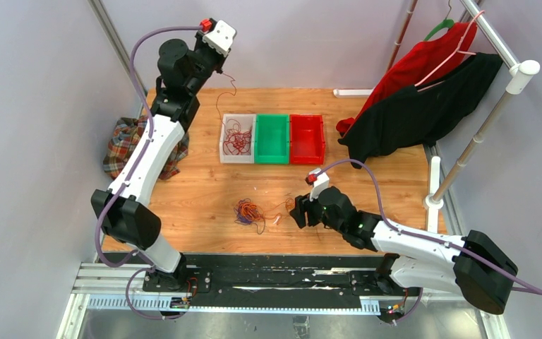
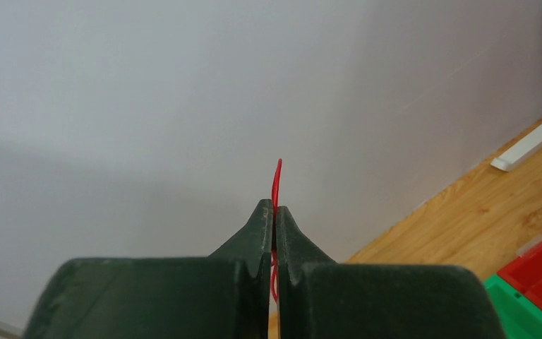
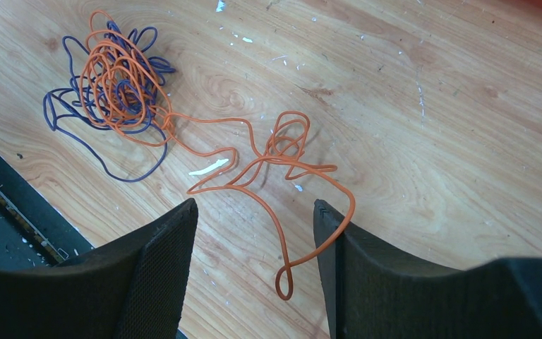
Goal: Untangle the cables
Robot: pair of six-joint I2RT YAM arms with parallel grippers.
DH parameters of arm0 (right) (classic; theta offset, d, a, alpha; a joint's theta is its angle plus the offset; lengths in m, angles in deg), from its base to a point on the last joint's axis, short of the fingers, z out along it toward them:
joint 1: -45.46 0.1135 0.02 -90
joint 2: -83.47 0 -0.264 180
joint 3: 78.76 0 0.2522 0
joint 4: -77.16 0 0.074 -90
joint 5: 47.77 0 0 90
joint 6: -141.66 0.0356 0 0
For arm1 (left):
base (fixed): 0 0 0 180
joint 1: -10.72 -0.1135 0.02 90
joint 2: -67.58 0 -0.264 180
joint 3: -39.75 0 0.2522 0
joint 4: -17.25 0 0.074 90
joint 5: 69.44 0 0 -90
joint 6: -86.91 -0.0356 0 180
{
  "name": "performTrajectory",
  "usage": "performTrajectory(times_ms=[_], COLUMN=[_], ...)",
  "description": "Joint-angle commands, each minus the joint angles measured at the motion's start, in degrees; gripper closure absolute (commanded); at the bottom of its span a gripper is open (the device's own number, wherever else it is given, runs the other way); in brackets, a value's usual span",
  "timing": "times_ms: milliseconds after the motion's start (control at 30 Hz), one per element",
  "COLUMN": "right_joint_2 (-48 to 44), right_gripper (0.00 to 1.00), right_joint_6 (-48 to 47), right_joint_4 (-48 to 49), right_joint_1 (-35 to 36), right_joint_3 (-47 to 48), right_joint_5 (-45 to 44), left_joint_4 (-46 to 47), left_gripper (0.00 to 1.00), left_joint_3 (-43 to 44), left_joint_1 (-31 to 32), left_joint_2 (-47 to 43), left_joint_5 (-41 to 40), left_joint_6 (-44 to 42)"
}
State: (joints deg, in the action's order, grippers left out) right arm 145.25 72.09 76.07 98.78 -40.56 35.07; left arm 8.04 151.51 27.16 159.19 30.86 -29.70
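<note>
The red cable (image 1: 218,105) hangs clear of the orange tangle into the white bin (image 1: 238,138), so my left gripper goes on moving down to the bin and lets go there.
My left gripper (image 1: 220,67) is raised high at the back left and shut on a red cable (image 2: 276,180); the cable hangs down from it (image 1: 227,95) into a white bin (image 1: 224,135) that holds a red cable tangle (image 1: 238,141). An orange and dark purple tangle (image 1: 248,212) lies on the table, also in the right wrist view (image 3: 116,85). An orange cable (image 3: 268,152) trails from it, and its end loop (image 3: 283,281) lies between my right gripper's open jaws (image 3: 254,212). The right gripper (image 1: 298,210) is low over the table, right of the tangle.
A green bin (image 1: 272,139) and a red bin (image 1: 306,139) stand right of the white bin. A plaid cloth (image 1: 123,145) lies at the table's left edge. Red and black garments (image 1: 416,99) hang on a rack at the back right. A black rail (image 1: 275,272) runs along the near edge.
</note>
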Motion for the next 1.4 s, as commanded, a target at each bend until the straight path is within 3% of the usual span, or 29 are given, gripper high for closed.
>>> performTrajectory(times_ms=[0,267,767,1100,1367], right_joint_2=[-0.2,-1.0,0.4,-0.3,0.2], right_gripper=[0.39,0.39,0.39,0.39,0.39], right_joint_6=[0.7,0.5,0.8,1.2,1.3], right_joint_4=[0.8,0.1,0.4,0.4,0.6], right_joint_1=[-0.7,-0.7,-0.9,-1.6,-2.2], right_joint_3=[-1.0,-1.2,-1.6,-2.8,-3.2], right_joint_5=[-1.2,-1.8,-2.3,-2.4,-1.9], left_joint_4=[-1.8,-3.3,-15.8,-18.5,-15.6], left_gripper=[1.0,0.99,1.0,1.0,1.0], left_joint_3=[-1.3,-11.5,-11.1,-9.4,-9.6], left_joint_1=[-0.1,0.1,2.5,4.9,5.0], left_joint_2=[-0.8,-2.3,6.0,13.8,19.6], left_joint_5=[1.3,2.3,0.8,-9.1,-12.1], left_joint_6=[0.2,3.1,1.0,-2.2,-5.2])
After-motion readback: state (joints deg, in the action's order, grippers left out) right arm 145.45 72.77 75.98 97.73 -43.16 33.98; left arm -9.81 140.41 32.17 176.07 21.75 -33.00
